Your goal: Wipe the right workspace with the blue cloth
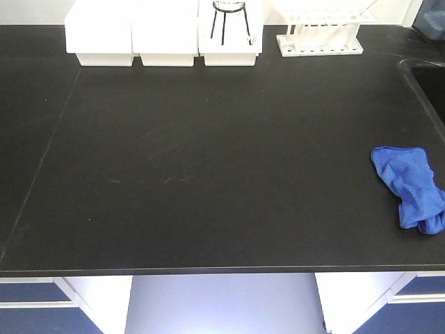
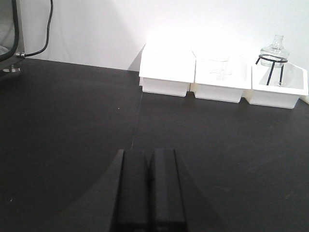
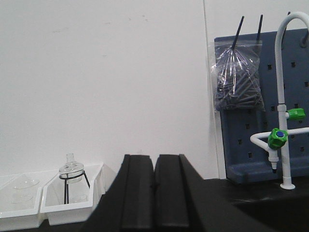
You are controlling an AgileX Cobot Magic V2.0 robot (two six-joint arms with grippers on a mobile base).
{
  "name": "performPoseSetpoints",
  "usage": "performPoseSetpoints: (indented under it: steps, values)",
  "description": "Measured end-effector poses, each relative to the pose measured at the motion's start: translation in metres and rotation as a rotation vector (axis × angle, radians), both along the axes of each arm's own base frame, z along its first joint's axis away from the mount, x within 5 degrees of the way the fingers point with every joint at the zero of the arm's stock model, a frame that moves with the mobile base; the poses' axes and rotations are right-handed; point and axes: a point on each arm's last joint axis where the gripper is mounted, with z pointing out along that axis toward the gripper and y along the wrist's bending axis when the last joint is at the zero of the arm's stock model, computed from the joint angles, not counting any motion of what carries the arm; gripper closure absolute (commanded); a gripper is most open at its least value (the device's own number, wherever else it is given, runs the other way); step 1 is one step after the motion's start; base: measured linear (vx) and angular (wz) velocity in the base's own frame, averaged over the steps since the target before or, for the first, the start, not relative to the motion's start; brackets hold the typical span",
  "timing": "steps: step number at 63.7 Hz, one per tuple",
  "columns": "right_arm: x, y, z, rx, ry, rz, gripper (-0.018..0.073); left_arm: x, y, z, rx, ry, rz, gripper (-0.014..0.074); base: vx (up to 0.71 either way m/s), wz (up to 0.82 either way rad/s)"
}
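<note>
The blue cloth (image 1: 410,186) is lying crumpled in loose folds (image 1: 421,199), so it will remain bunched up with its edges flaring outward when the robot picks it up and carries it.
The blue cloth (image 1: 410,186) lies crumpled on a black benchtop (image 1: 208,160) near its right edge, in the front view only. No gripper touches it, and neither arm shows in that view. My left gripper (image 2: 148,152) is shut with nothing in it, hovering low over the bench and facing the white boxes. Raised and level, my right gripper (image 3: 155,157) is also shut and empty, and it faces the wall. This bench carries white boxes and a test-tube rack.
Three white boxes (image 1: 163,35) line the back edge, and the right one holds a glass flask on a wire stand (image 1: 229,17). A test-tube rack (image 1: 320,31) stands beside them. A sink (image 1: 427,83) is at the far right, with a white faucet (image 3: 285,96) and a blue pegboard (image 3: 263,106).
</note>
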Motion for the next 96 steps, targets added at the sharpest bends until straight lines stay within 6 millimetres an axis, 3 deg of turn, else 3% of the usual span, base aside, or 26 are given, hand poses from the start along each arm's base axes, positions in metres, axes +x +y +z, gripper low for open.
performPoseSetpoints:
  steps: [8, 18, 32, 43, 54, 67, 82, 96]
  values:
    - [0.017, -0.001, -0.002, -0.019, 0.081, -0.005, 0.0548, 0.0, 0.0, 0.0, 0.0, 0.0, 0.0, 0.0602, 0.0, 0.0]
    - [0.057, -0.004, -0.011, -0.001, 0.351, -0.002, 0.0536, 0.0, 0.0, 0.0, 0.0, 0.0, 0.0, 0.0602, 0.0, 0.0]
    - [0.13, -0.011, -0.026, 0.002, 0.708, -0.006, 0.0489, 0.0, 0.0, 0.0, 0.0, 0.0, 0.0, 0.0602, 0.0, 0.0]
    - [0.183, -0.039, -0.055, 0.084, 0.932, -0.105, 0.0406, 0.0, 0.0, 0.0, 0.0, 0.0, 0.0, 0.0602, 0.0, 0.0]
    - [0.202, -0.057, -0.092, 0.11, 1.109, -0.145, 0.0247, 0.0, 0.0, 0.0, 0.0, 0.0, 0.0, 0.0602, 0.0, 0.0]
    - [0.211, -0.06, -0.111, 0.052, 1.16, -0.126, 0.0086, 0.0, 0.0, 0.0, 0.0, 0.0, 0.0, 0.0602, 0.0, 0.0]
    - [0.231, -0.064, -0.145, 0.029, 1.168, -0.102, 0.0089, 0.0, 0.0, 0.0, 0.0, 0.0, 0.0, 0.0602, 0.0, 0.0]
    - [0.242, -0.068, -0.177, 0.049, 1.182, -0.096, 0.0158, 0.0, 0.0, 0.0, 0.0, 0.0, 0.0, 0.0602, 0.0, 0.0]
